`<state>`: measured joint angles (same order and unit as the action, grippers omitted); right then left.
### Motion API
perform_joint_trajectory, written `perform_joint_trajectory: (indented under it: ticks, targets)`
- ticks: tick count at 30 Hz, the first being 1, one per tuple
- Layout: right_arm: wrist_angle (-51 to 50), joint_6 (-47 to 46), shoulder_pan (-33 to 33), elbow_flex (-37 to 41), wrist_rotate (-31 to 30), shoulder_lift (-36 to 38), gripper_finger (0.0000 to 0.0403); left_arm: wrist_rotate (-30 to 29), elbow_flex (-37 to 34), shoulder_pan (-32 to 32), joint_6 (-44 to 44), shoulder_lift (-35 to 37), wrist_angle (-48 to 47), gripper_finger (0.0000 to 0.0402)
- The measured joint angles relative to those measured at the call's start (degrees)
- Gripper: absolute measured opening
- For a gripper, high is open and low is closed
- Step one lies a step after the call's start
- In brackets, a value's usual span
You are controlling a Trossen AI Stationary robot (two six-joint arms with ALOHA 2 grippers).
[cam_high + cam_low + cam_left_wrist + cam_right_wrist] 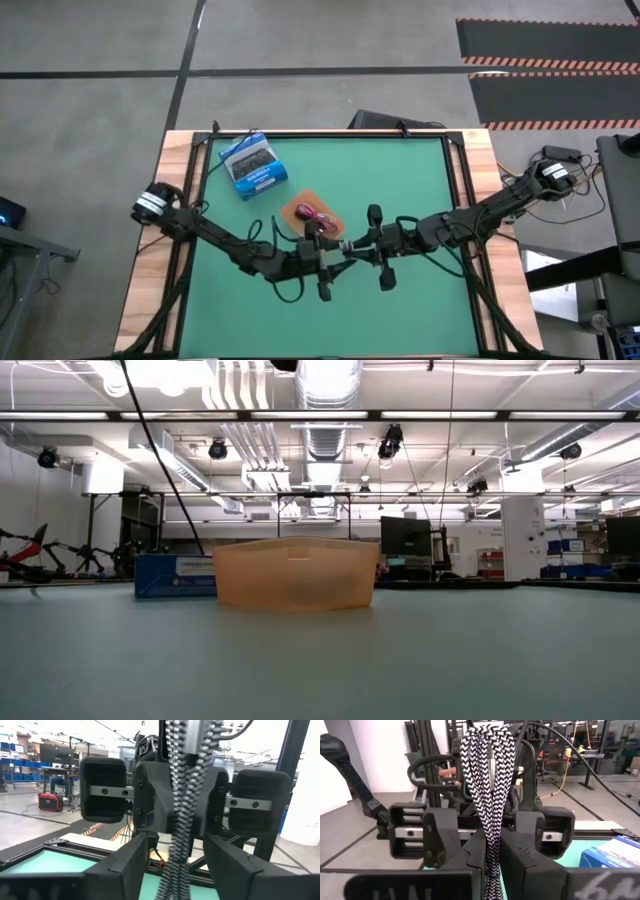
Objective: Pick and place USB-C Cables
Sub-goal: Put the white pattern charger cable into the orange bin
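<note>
The braided cable (348, 246) is held by my right gripper inside my open left gripper. Next, my left gripper closes on the parts of the braided cable before my right gripper lets go.
A black-and-white braided, grey-looking USB-C cable bundle (489, 780) stands upright between my two grippers, which face each other above the table's middle. My right gripper (493, 845) is shut on it. My left gripper (176, 845) is open, with one finger on each side of the cable (179, 810) and not touching it. In the high view the cable (347, 248) is a small light spot between the left gripper (336, 251) and the right gripper (358, 247). The pink-maroon cable (318, 215) lies in the orange tray (292, 205). No white cable shows. My right gripper pinches the braided bundle between its two fingers (479, 852), on the strands below the looped end (492, 827). The fingers come level from the table's right and lie across the bundle. The bundle stands upright, its loop (485, 732) rising above the fingers.
The orange tray (295, 575) sits just beyond the grippers, toward the far edge. A blue-and-white box (253, 165) lies at the far left and also shows in the low view (175, 575). Black frame rails run along the table's sides. Open green mat lies toward the near edge.
</note>
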<state>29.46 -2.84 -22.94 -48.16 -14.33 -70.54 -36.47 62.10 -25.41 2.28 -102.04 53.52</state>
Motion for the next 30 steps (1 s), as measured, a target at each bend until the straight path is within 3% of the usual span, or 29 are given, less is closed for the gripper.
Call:
perform_joint_trajectory:
  ticks: [11, 16, 25, 30]
  targets:
    - [-0.1, -0.2, 0.0, 0.0, -0.1, 0.0, 0.0029, -0.1, -0.1, 0.0, 0.3, -0.1, 0.0, 0.0022]
    - [-0.1, -1.0, 0.0, 0.0, -0.2, 0.0, 0.0051, 0.0, -0.1, 0.0, 0.3, -0.1, 0.0, 0.0021]
    - [-0.1, -2.6, 0.0, 0.0, -0.2, 0.9, 0.0146, 0.0, -0.1, 0.0, 0.3, -0.1, -0.6, 0.0017]
    - [-5.4, -2.8, 0.0, -0.1, -0.2, 5.2, 0.018, 0.0, -0.2, 0.0, 0.3, 0.8, -4.5, 0.0017]
